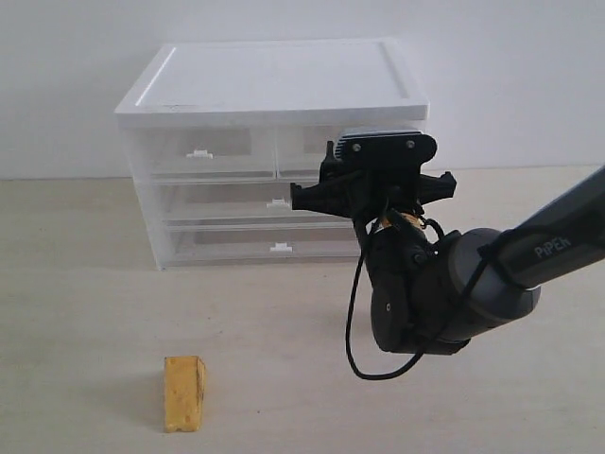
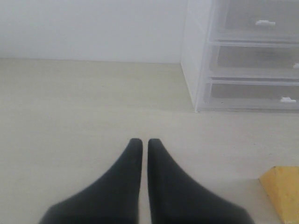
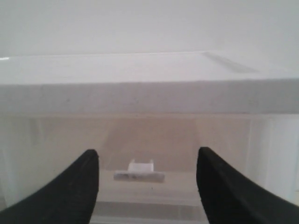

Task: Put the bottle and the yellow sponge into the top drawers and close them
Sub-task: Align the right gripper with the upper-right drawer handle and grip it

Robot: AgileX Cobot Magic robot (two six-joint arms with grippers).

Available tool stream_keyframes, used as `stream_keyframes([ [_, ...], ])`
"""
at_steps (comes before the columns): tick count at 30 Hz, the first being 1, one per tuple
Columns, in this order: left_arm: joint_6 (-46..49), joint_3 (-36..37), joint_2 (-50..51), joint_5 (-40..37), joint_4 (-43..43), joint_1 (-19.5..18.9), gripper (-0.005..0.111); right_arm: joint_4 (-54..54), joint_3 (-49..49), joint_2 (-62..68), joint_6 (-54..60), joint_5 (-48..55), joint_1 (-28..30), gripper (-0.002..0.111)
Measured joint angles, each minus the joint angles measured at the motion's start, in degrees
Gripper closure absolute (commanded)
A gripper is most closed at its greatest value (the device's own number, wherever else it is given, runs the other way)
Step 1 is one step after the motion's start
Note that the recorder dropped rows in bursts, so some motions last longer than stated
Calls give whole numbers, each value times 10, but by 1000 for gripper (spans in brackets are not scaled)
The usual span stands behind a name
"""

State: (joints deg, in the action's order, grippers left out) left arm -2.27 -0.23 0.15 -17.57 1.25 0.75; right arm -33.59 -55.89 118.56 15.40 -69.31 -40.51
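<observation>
The clear front (image 3: 149, 142) lets me see only a pale inside behind the white handle tab. I expect to find an empty top drawer (image 1: 302, 151) when I pull it.
The yellow sponge (image 1: 184, 392) stands on the table near the front left, well apart from the cabinet; its corner (image 2: 282, 186) shows in the left wrist view. The two top drawers sit under the white lid (image 1: 274, 76), and the left top drawer (image 1: 200, 153) is pushed in. My right gripper (image 3: 147, 156) is open, with the right top drawer's white handle tab (image 3: 139, 172) just ahead between its fingers, untouched. My left gripper (image 2: 145, 142) is shut and empty, high over bare table. The bottle is out of view.
Two full-width clear drawers (image 1: 274, 203) sit below the top ones. The right arm (image 1: 444, 293) reaches in from the right and hides most of the right top drawer in the exterior view. A pale wall stands behind the cabinet.
</observation>
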Motion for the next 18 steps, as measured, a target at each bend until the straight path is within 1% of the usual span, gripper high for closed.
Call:
stream_keyframes([
  [9, 0, 0, 0, 0, 0, 0, 103, 0, -30, 25, 6, 13, 4, 52],
  [12, 0, 0, 0, 0, 0, 0, 103, -1, -32, 36, 7, 12, 4, 59],
  [14, 0, 0, 0, 0, 0, 0, 103, -4, -33, 38, 11, 11, 4, 66],
  [18, 0, 0, 0, 0, 0, 0, 103, -13, -33, 38, 18, 8, 4, 68],
])
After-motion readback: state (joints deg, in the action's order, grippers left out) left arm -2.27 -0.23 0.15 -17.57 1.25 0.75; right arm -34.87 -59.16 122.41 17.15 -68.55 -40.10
